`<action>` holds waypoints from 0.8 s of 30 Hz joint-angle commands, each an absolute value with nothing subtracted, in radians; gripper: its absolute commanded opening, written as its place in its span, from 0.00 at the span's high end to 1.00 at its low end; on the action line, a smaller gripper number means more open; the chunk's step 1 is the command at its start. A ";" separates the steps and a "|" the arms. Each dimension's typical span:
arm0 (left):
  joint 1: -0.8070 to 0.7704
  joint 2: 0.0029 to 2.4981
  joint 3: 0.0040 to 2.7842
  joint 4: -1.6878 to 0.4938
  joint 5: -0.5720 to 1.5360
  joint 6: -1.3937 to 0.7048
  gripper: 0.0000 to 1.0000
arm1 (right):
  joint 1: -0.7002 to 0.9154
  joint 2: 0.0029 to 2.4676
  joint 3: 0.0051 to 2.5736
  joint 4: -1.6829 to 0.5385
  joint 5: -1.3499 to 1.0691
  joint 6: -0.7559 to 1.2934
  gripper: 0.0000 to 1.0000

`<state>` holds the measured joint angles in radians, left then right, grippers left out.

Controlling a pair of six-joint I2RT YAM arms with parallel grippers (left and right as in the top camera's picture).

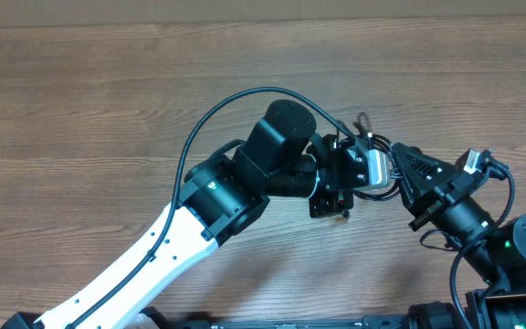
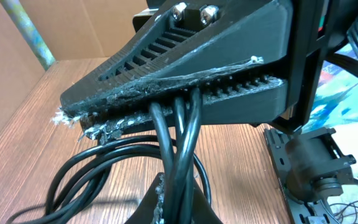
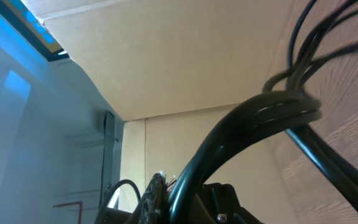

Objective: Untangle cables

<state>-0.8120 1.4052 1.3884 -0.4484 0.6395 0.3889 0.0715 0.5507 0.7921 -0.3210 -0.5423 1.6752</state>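
Note:
Both of the robot's grippers pinch the cables in a tight heap (image 1: 387,171), so the right gripper should open while the left gripper pulls the cables away to the open wood (image 1: 286,233).
The cables (image 1: 370,190) are a bundle of thin black cords held between the two arms at the centre right of the table. My left gripper (image 1: 341,178) is shut on them. In the left wrist view (image 2: 176,149) several strands run pinched between its two fingers, and more cable loops (image 2: 92,168) hang above the wood at the left. My right gripper (image 1: 400,169) meets the bundle from the right. In the right wrist view (image 3: 166,199) the cables (image 3: 260,118) pass through its jaws and curve up to the right, so it looks shut on them.
A wooden table (image 1: 108,110) spreads to the left and back. The left arm's thick black cable (image 1: 217,114) arcs over its wrist. The right arm's base (image 1: 519,247) stands at the lower right. Cardboard walls (image 2: 61,31) stand behind the table.

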 commanded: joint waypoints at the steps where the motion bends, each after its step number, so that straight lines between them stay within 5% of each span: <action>1: -0.812 1.407 1.410 -0.440 0.673 0.387 0.96 | 0.072 0.546 0.798 -0.334 -0.558 1.648 0.96; 3: -0.812 1.406 1.410 -0.440 0.672 0.352 0.96 | 0.072 0.546 0.798 -0.358 -0.537 1.616 0.96; 5: -0.809 1.405 1.410 -0.440 0.657 0.303 0.96 | 0.072 0.546 0.798 -0.377 -0.502 1.557 0.81; 7: -0.798 1.404 1.410 -0.440 0.574 0.191 0.96 | 0.072 0.546 0.798 -0.389 -0.474 1.453 0.31; 10: -0.783 1.404 1.410 -0.445 0.469 0.070 0.96 | 0.072 0.546 0.798 -0.415 -0.449 1.306 0.00; 24: -0.753 1.404 1.411 -0.458 0.606 0.023 0.96 | 0.072 0.546 0.798 -0.535 -0.369 0.793 0.00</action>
<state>-0.7567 1.4071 1.3884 -0.4763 0.4995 0.0345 0.0719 0.5507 0.7925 -0.5388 -0.4091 0.9802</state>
